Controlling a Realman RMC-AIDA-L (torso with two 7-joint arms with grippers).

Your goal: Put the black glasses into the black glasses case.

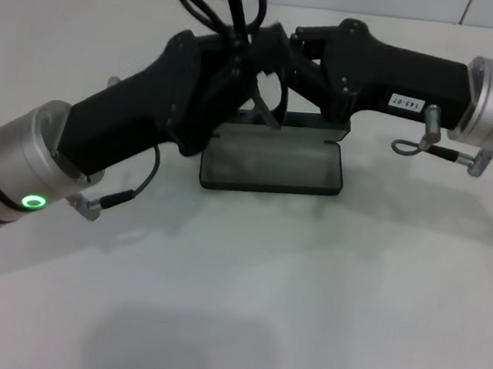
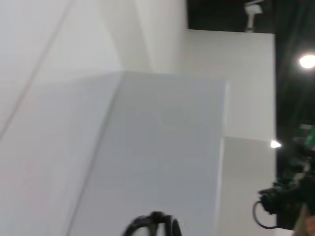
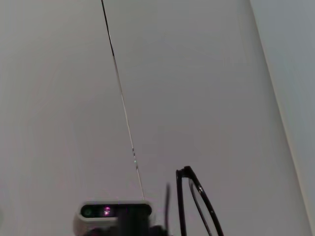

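Observation:
My left gripper should open and move away first, because both grippers meet at the black glasses (image 1: 238, 9). My right gripper will then lower the glasses into the black glasses case (image 1: 273, 162).
The black glasses (image 1: 220, 4) are held up in the air above the table, lenses uppermost, with one temple arm hanging down toward the case. My left gripper (image 1: 236, 53) is shut on them from the left. My right gripper (image 1: 282, 52) reaches in from the right and meets the glasses at the same spot. The black glasses case (image 1: 272, 164) lies open on the white table just below both grippers, its grey lining showing. Part of the glasses shows in the left wrist view (image 2: 152, 225) and in the right wrist view (image 3: 196, 206).
The white table (image 1: 305, 296) spreads out in front of the case. Cables loop off both wrists (image 1: 431, 149). The left arm's wrist camera (image 3: 115, 211) shows in the right wrist view. A white wall stands behind the table.

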